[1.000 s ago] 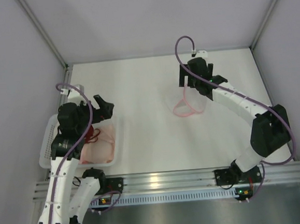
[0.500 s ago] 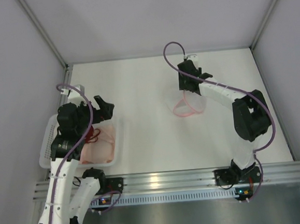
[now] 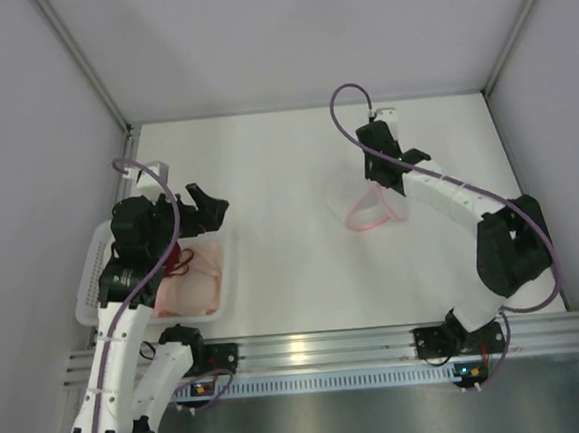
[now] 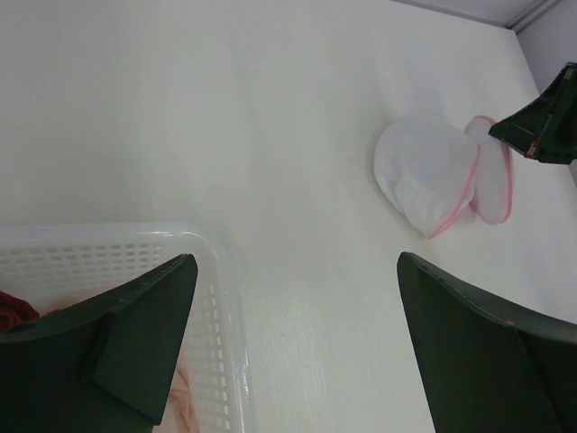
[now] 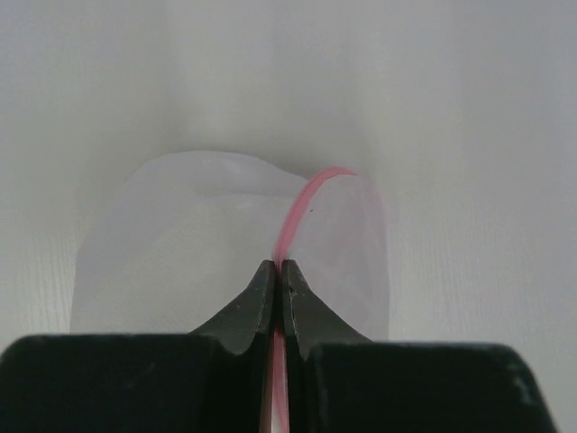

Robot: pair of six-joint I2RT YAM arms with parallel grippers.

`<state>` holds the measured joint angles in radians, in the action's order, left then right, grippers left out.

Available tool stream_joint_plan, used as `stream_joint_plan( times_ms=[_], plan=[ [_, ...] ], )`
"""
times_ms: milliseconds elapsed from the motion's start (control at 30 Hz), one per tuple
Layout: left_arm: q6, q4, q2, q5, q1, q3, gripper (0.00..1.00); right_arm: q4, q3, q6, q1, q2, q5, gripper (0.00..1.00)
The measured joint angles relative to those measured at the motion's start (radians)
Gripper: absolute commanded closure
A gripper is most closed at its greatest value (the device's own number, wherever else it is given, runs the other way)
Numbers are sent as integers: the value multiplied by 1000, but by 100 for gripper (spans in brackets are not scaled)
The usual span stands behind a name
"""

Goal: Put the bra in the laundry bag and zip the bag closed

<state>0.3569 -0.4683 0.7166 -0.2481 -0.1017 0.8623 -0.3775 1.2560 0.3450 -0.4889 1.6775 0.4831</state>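
The laundry bag's loose half sits folded near my right gripper. My left gripper should first grab the loose half's pink rim and help pull the bag open.
The laundry bag, a white mesh pouch with a pink zip rim, lies on the table right of centre, its two halves folded open. My right gripper is shut on the pink rim, which runs up between the closed jaws. The pale pink bra lies in the white basket at the left. Over the basket's far right corner my left gripper stands open with nothing between its fingers.
The white perforated basket sits at the near left edge. A dark red bra lies in it beside the pale one. Grey walls close in the table on three sides.
My right gripper has closed on the bag's pink rim and shifted a little to the right, pulling the bag with it. The left gripper has barely moved.
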Motion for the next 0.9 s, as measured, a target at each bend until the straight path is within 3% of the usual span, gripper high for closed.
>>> stream_joint_plan(
  times_ms=[167, 367, 467, 600, 900],
  plan=[
    [16, 14, 66, 32, -132, 26, 1, -10, -101, 0, 0, -219, 2, 100],
    [8, 92, 237, 238, -576, 80, 1, -5, -187, 0, 1, -468, -26, 100],
    [-15, 174, 368, 317, -708, 94, 1, -3, -243, -2, 1, -581, -43, 100],
    [-58, 282, 546, 405, -785, 108, 1, -5, -298, -1, 6, -690, -79, 100],
    [-151, 484, 882, 457, -792, 224, 7, -16, -335, 8, 8, -844, -129, 100]
  ],
)
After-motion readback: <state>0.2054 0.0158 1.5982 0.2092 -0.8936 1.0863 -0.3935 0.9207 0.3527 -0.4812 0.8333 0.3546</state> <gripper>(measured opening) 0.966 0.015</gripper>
